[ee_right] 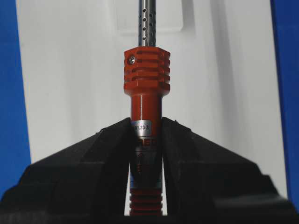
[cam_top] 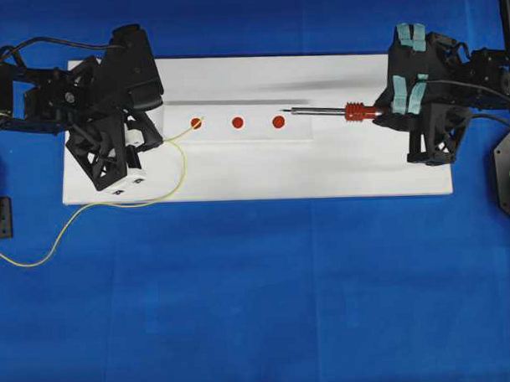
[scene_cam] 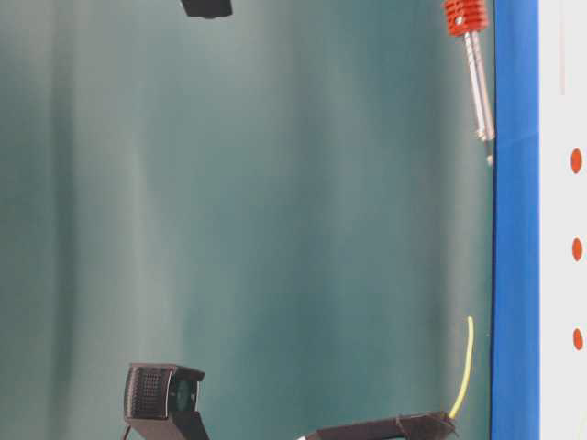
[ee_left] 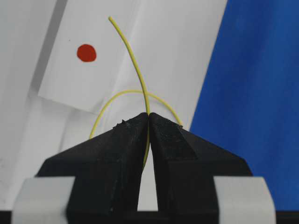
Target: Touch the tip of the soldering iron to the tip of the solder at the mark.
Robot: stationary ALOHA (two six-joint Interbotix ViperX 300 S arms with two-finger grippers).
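Note:
The solder's tip (cam_top: 201, 119) is a long way from the red mark (cam_top: 278, 121) beside the iron's tip, so my right gripper should wait while my left gripper brings the solder there.
My right gripper (cam_top: 385, 111) (ee_right: 146, 123) is shut on the red-orange handle of the soldering iron (cam_top: 336, 111) (ee_right: 145, 70). Its metal shaft (scene_cam: 478, 92) points left, and the tip ends just right of the rightmost red mark (cam_top: 278, 121). My left gripper (cam_top: 157, 142) (ee_left: 148, 116) is shut on the thin yellow solder (cam_top: 184, 164) (ee_left: 133, 56). The solder's free end rises past the fingertips to the leftmost red mark (cam_top: 196, 123) (ee_left: 86, 52). A third mark (cam_top: 237, 122) lies between them. The two tips are well apart.
The marks sit on a narrow white strip on a white board (cam_top: 263, 170) over blue cloth (cam_top: 258, 291). The solder's slack loops off the board's lower edge onto the cloth. A small black camera (scene_cam: 165, 394) stands in the table-level view.

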